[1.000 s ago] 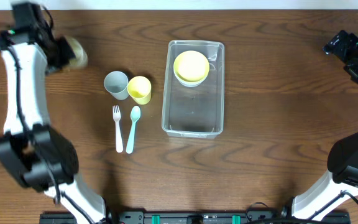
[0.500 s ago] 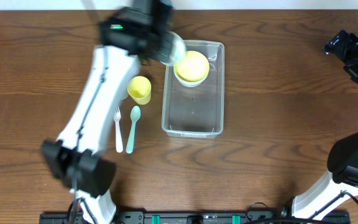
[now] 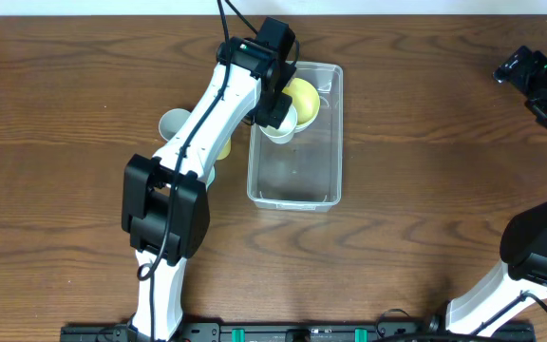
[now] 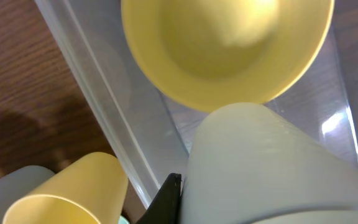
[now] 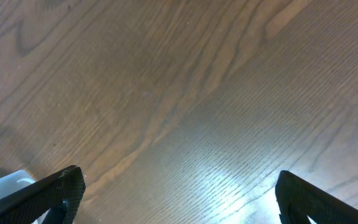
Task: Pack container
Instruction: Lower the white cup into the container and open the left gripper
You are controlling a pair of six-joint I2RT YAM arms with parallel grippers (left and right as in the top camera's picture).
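Next, my left gripper will open briefly, close on the pale cup again and move it back onto the container's open bottom [image 3: 276,153], because the cup overlaps the yellow bowl's rim [image 3: 299,121].
The clear container [image 3: 295,180] lies mid-table with a yellow bowl [image 3: 301,98] in its far end. My left gripper [image 3: 277,112] is shut on a pale white cup [image 3: 279,126] and holds it over the container's far left rim, against the yellow bowl. In the left wrist view the pale cup [image 4: 272,168] fills the lower right, one black finger [image 4: 167,200] presses its side, and the yellow bowl [image 4: 225,50] lies beyond. My right gripper [image 3: 537,87] is open and empty over bare wood at the far right; it also shows in the right wrist view [image 5: 182,199].
A grey cup [image 3: 171,124] and a yellow cup [image 3: 220,148] stand left of the container, partly under my left arm. Both show in the left wrist view, yellow cup [image 4: 67,193] and grey cup [image 4: 5,186]. The fork and most of the spoon are hidden by the arm.
My left arm has swung from the far left of the table to the container's far left corner, carrying the pale cup. The right arm has not moved.
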